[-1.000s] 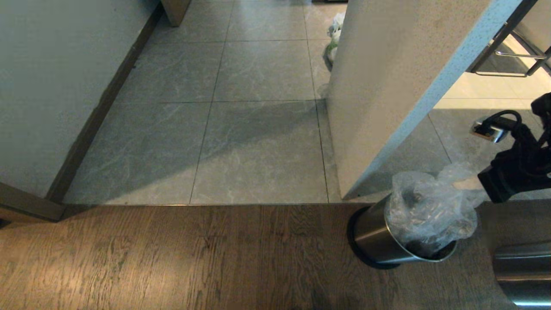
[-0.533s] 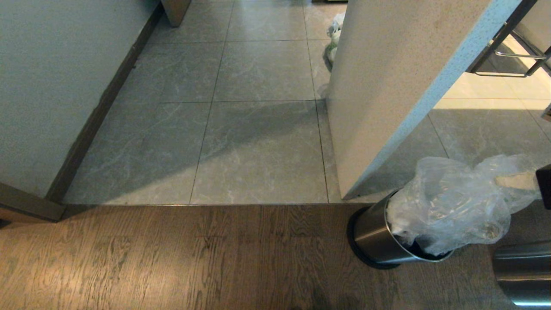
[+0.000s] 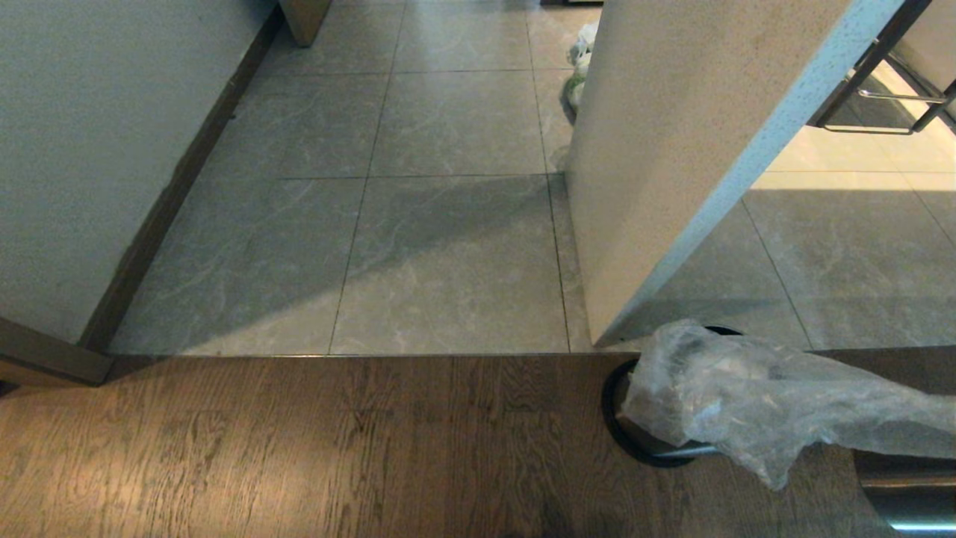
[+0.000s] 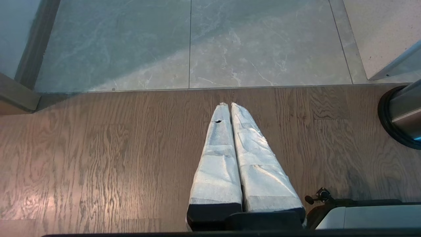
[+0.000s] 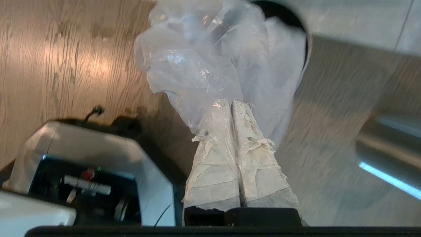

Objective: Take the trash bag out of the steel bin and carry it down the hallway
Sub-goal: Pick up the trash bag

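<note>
The trash bag's far end (image 3: 670, 381) is over the steel bin, so next my right gripper brings the stretched bag back down into the bin (image 3: 721, 408) and opens to grip it again.
The clear, crinkled trash bag (image 3: 754, 403) is stretched out sideways from over the steel bin (image 3: 667, 449) to the right edge of the head view. It hides most of the bin; only the dark base ring and a strip of steel wall show. In the right wrist view my right gripper (image 5: 232, 102) is shut on a bunched part of the trash bag (image 5: 204, 65), and the bin's dark rim (image 5: 305, 39) lies just beyond. My left gripper (image 4: 229, 104) hangs shut and empty over the wooden floor, left of the bin (image 4: 403, 110). The hallway tiles (image 3: 448, 246) begin just ahead.
A white pillar (image 3: 672, 149) rises right behind the bin. A larger steel cylinder (image 3: 904, 489) stands at the bottom right, close to the stretched bag. A white-green bag (image 3: 579, 71) lies far down the tiles. A wall with dark skirting (image 3: 172, 194) borders the left.
My right gripper has pulled out of the head view to the right, drawing the bag out of the bin mouth until it stretches sideways. The left arm has stayed still.
</note>
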